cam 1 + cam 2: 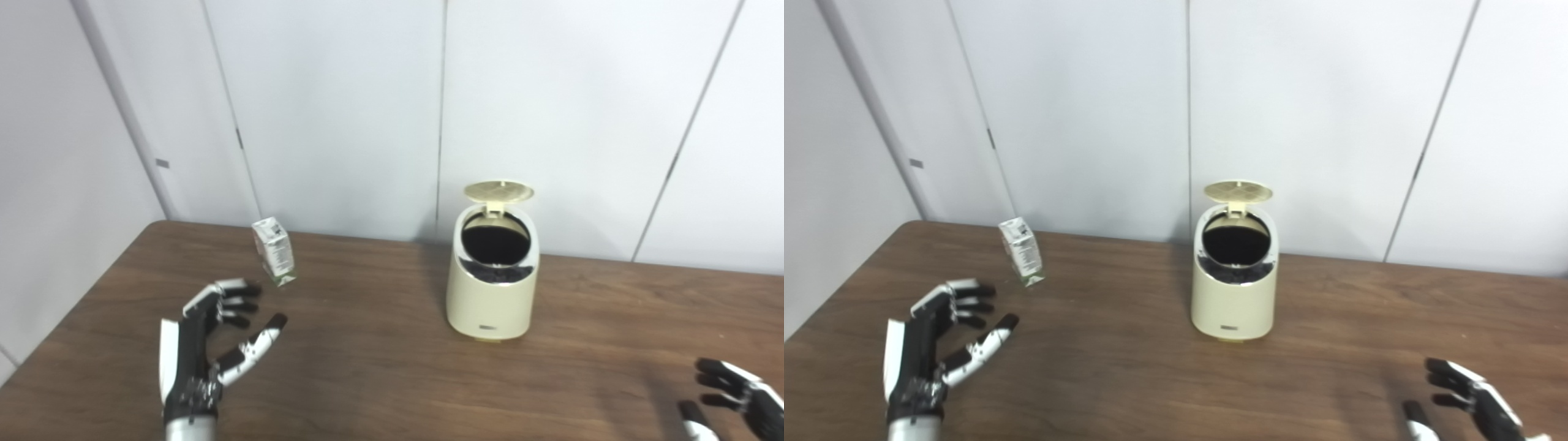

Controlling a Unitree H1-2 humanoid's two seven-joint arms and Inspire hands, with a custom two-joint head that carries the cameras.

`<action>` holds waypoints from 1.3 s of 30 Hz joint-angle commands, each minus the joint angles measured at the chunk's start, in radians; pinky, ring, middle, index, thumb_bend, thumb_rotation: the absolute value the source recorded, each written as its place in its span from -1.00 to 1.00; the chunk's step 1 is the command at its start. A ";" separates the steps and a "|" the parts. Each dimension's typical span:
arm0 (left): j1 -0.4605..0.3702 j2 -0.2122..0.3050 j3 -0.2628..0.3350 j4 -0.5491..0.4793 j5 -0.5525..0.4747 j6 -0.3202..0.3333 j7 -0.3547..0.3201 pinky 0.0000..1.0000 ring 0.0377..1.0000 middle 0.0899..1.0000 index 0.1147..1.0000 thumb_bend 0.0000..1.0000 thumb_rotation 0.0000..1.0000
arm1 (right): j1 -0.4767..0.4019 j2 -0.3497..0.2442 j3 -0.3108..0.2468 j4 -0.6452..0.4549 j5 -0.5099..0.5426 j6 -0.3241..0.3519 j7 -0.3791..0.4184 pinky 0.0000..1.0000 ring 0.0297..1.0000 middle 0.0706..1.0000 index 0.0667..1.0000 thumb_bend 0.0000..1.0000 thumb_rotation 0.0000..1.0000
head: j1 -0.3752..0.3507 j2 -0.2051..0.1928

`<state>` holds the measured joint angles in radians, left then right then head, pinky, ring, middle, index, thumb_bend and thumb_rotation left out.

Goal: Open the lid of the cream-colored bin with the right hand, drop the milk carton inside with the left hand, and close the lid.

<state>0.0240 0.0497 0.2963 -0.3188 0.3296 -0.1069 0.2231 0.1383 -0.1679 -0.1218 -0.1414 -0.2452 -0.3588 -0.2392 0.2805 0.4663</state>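
The milk carton (274, 250) is narrower than the bin's dark opening (496, 244), so all of it will slide in below the bin's rim when I lower it.
The cream-colored bin (490, 300) stands on the brown table (380, 367), a little right of centre. Its round lid (498, 192) is flipped up at the back, showing a dark inside. A small white milk carton (274, 252) with green print stands upright and slightly tilted at the back left. My left hand (211, 331) is open, fingers spread, just in front of the carton and apart from it. My right hand (732, 398) hovers open at the bottom right corner, far from the bin, and is partly cut off by the picture's edge.
White wall panels (343, 110) rise right behind the table's far edge. The table's left edge runs diagonally beside my left arm.
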 commanded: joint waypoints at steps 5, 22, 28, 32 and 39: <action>-0.095 -0.002 0.050 0.009 0.044 -0.052 0.142 0.01 0.12 0.14 0.20 0.54 -0.50 | -0.006 -0.047 -0.035 0.070 0.054 -0.092 0.015 0.15 0.35 0.37 0.28 -0.58 -0.49 | 0.054 -0.006; -0.197 0.166 -0.005 0.011 0.052 0.427 -0.074 0.48 0.74 0.81 0.98 0.92 -0.10 | -0.057 -0.085 -0.063 0.178 0.114 -0.101 0.057 0.14 0.33 0.36 0.28 -0.50 -0.04 | 0.216 -0.044; -0.251 0.217 -0.040 0.077 0.052 0.490 -0.113 0.53 0.80 0.87 0.97 1.00 -0.06 | -0.080 -0.088 -0.058 0.229 0.103 -0.104 0.057 0.14 0.32 0.35 0.28 -0.51 -0.11 | 0.223 -0.077; -0.287 0.236 -0.046 0.144 0.039 0.487 -0.114 0.42 0.72 0.84 0.91 1.00 -0.10 | -0.097 -0.084 -0.055 0.251 0.068 -0.103 0.044 0.12 0.31 0.35 0.29 -0.47 -0.01 | 0.220 -0.091; -0.359 0.310 -0.111 0.247 0.041 0.530 -0.173 0.32 0.72 0.91 1.00 1.00 -0.06 | -0.127 -0.088 -0.043 0.307 0.051 -0.107 0.036 0.13 0.34 0.38 0.30 -0.47 -0.01 | 0.221 -0.119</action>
<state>-0.2762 0.3236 0.1891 -0.0673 0.3579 0.4242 0.0535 -0.0116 -0.2718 -0.1794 0.0807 -0.1553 -0.4241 -0.1908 0.5016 0.3483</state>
